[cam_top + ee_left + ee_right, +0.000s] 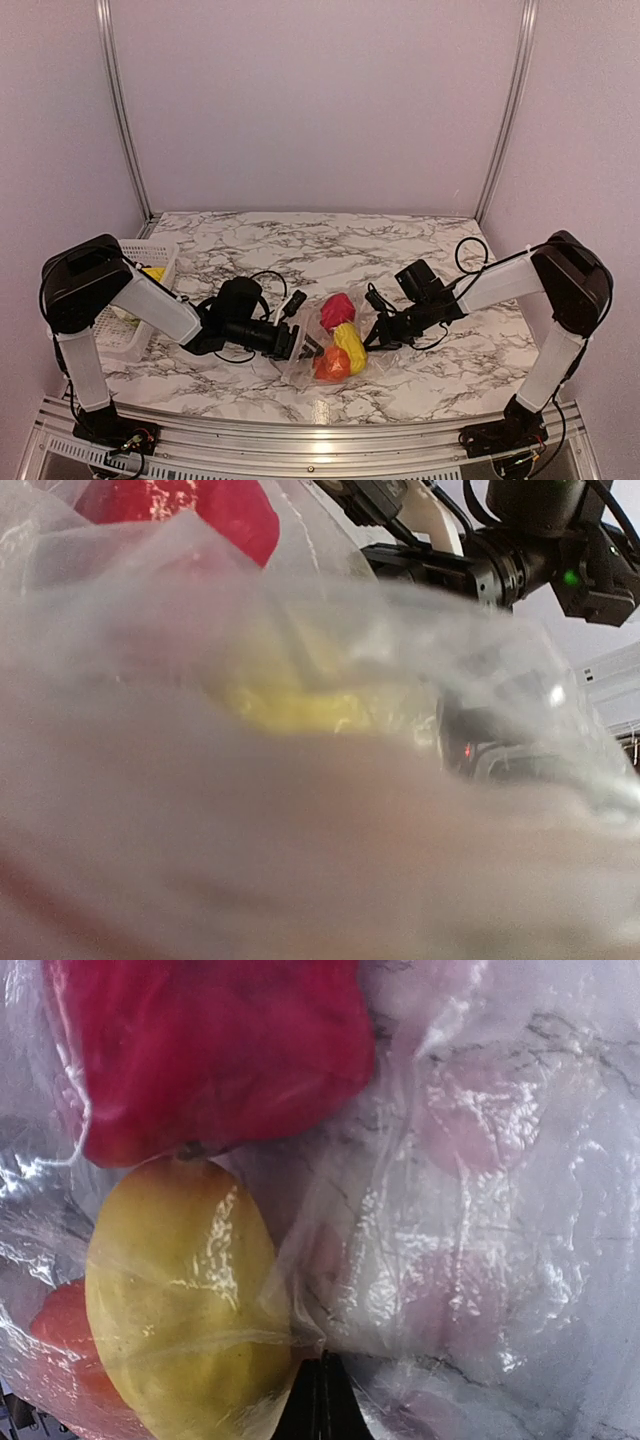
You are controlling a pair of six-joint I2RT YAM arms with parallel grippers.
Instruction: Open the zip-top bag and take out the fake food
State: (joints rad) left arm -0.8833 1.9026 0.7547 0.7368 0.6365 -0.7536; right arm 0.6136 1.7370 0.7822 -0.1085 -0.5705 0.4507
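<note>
The bag's plastic (299, 371) hangs over my left gripper next to the orange-red round fruit (333, 365). Next, I back out first, then reach in around the orange-red round fruit and pull it out.
The clear zip-top bag (300, 368) lies on the marble table between my two grippers. Inside it are a pink-red piece (336, 310), a yellow oblong piece (350, 345) and an orange-red round fruit (332, 363). My right gripper (375, 335) is at the bag's right side. In the right wrist view its fingers (322, 1405) are shut on a fold of the bag (480, 1210), beside the yellow piece (180, 1290) and below the pink-red piece (200, 1050). My left gripper (308, 345) is against the bag's left edge. Bag plastic (300, 830) covers the left wrist view and hides those fingers.
A white lattice basket (130, 330) stands at the left table edge under my left arm, with a yellow item (153, 272) in it. The right arm (500, 565) shows beyond the bag in the left wrist view. Metal frame posts stand at the back corners.
</note>
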